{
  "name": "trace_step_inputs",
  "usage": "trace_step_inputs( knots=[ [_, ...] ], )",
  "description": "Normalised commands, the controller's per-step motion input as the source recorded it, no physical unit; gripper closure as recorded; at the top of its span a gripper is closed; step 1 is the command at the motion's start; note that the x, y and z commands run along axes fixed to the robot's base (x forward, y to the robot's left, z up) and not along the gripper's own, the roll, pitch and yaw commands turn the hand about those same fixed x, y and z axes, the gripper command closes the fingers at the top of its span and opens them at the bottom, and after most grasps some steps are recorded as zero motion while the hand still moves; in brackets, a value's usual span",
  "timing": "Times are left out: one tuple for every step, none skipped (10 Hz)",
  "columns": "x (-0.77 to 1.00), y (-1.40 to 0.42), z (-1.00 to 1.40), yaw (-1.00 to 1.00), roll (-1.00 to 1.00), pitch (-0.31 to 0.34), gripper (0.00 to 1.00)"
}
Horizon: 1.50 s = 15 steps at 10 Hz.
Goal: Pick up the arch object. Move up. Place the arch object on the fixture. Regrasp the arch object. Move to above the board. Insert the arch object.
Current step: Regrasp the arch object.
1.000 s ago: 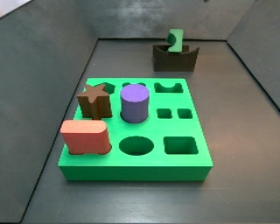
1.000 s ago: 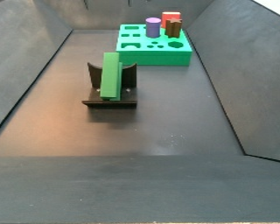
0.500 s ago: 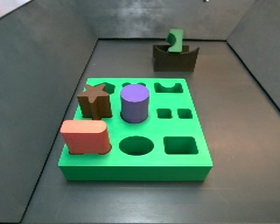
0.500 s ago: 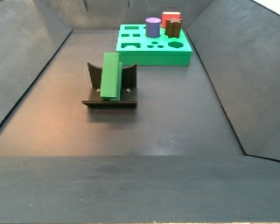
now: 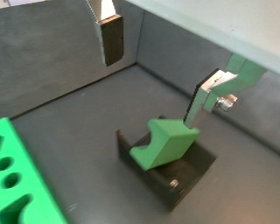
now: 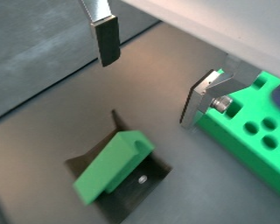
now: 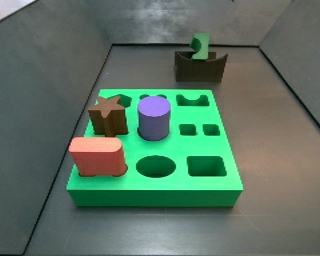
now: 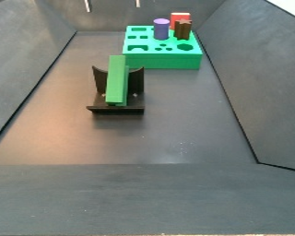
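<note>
My gripper will lift the arch object (image 7: 200,45) free and the fixture will stay in place, because the fixture's notch (image 7: 199,58) is open at the top.
The green arch object (image 7: 199,46) lies on its side in the notch of the dark fixture (image 7: 199,69) at the far end of the floor, apart from the green board (image 7: 219,184). It shows in the other side view too (image 8: 115,78), on the fixture (image 8: 113,107), with the board (image 8: 162,59) behind. In both wrist views my gripper (image 5: 157,74) (image 6: 152,70) is open and empty, above the arch object (image 5: 166,143) (image 6: 111,166) and clear of it. Its fingers (image 5: 112,39) stand wide apart.
A brown star piece (image 7: 108,114), a purple cylinder (image 7: 153,118) and a salmon-pink block (image 7: 96,156) stand on the board. Dark sloping walls enclose the floor on all sides.
</note>
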Motion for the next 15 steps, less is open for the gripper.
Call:
trace_step_inputs(
  knots=[
    [-0.01, -0.02, 0.01, 0.01, 1.0, 0.033, 0.0],
    [0.01, -0.02, 0.0, 0.02, 1.0, 0.037, 0.0],
    [0.03, -0.02, -0.01, 0.02, 1.0, 0.046, 0.0],
    [0.04, -0.02, -0.01, 0.03, 1.0, 0.055, 0.0],
    [0.05, -0.03, -0.01, 0.03, 1.0, 0.066, 0.0],
    [0.07, -0.03, -0.01, 0.04, 1.0, 0.087, 0.0],
    [0.08, -0.03, -0.01, 0.05, 1.0, 0.107, 0.0],
    [0.09, -0.03, -0.01, 0.07, 1.0, 0.13, 0.0],
    [0.1, -0.03, -0.02, 0.09, 1.0, 0.155, 0.0],
    [0.1, -0.04, -0.02, 0.14, 1.0, 0.198, 0.0],
    [0.1, -0.04, -0.02, 0.16, 0.89, 0.191, 0.0],
    [0.1, -0.04, -0.02, 0.19, 0.63, 0.162, 0.0],
    [0.1, -0.05, -0.02, 0.2, 0.44, 0.137, 0.0],
    [0.1, -0.03, -0.01, 0.21, 0.28, 0.107, 0.0],
    [0.08, -0.03, -0.01, 0.21, 0.18, 0.054, 0.0]
  ],
)
